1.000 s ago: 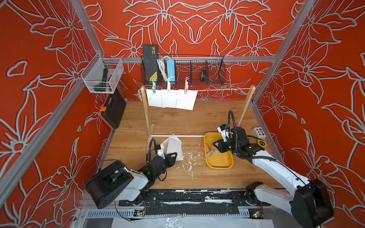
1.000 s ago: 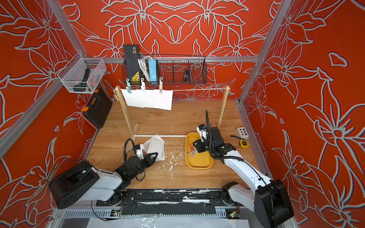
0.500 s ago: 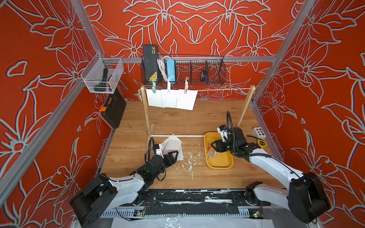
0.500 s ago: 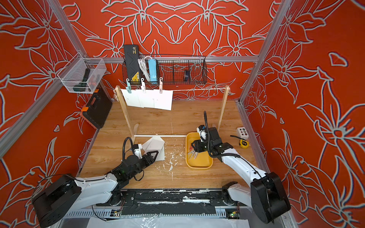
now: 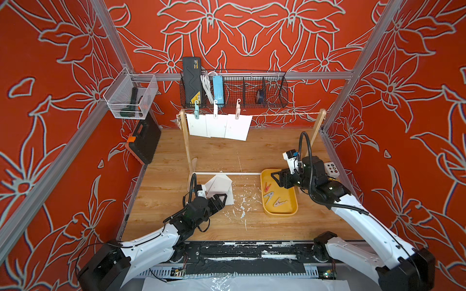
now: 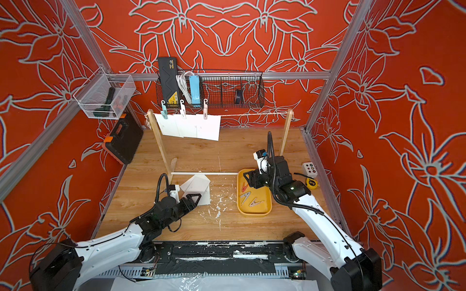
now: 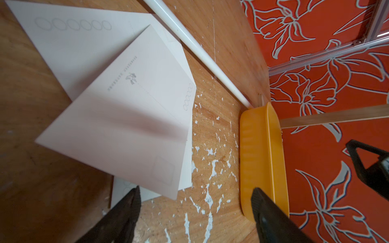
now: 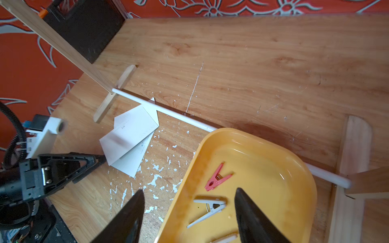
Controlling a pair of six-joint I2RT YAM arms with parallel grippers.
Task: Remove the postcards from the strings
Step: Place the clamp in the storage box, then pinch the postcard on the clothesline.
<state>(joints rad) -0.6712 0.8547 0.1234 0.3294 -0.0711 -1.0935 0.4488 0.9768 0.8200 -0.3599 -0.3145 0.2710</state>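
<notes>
My left gripper is open below the pink peg's postcard [image 5: 237, 127], whose lower corner hangs free of the other postcards, so it should keep rising until its fingers surround that corner [image 5: 244, 138].
Three white postcards [image 5: 219, 127] [image 6: 189, 127] hang by pegs [image 5: 215, 109] from the left half of the strings [image 5: 282, 114]. Other postcards [image 5: 219, 185] [image 7: 130, 117] [image 8: 130, 138] lie in a loose pile on the table by the white rod. My left gripper [image 5: 222, 199] [image 7: 195, 190] is open at the pile's near edge, with only bare table between its fingers. My right gripper [image 5: 277, 177] [image 8: 189, 190] hangs open and empty above the yellow tray [image 5: 280, 211] [image 8: 263, 143].
The tray holds a red peg [image 8: 216, 178], a white peg [image 8: 208, 208] and a beige one. Two wooden posts [image 5: 186, 146] [image 5: 315, 128] joined by a white rod [image 5: 227, 173] stand mid-table. A black case [image 5: 143, 139] leans at the left wall; a button box [image 5: 332, 168] sits at the right.
Both grippers have gone from shut to open. The left gripper has stayed low by the card pile. The right gripper has stayed over the tray.
</notes>
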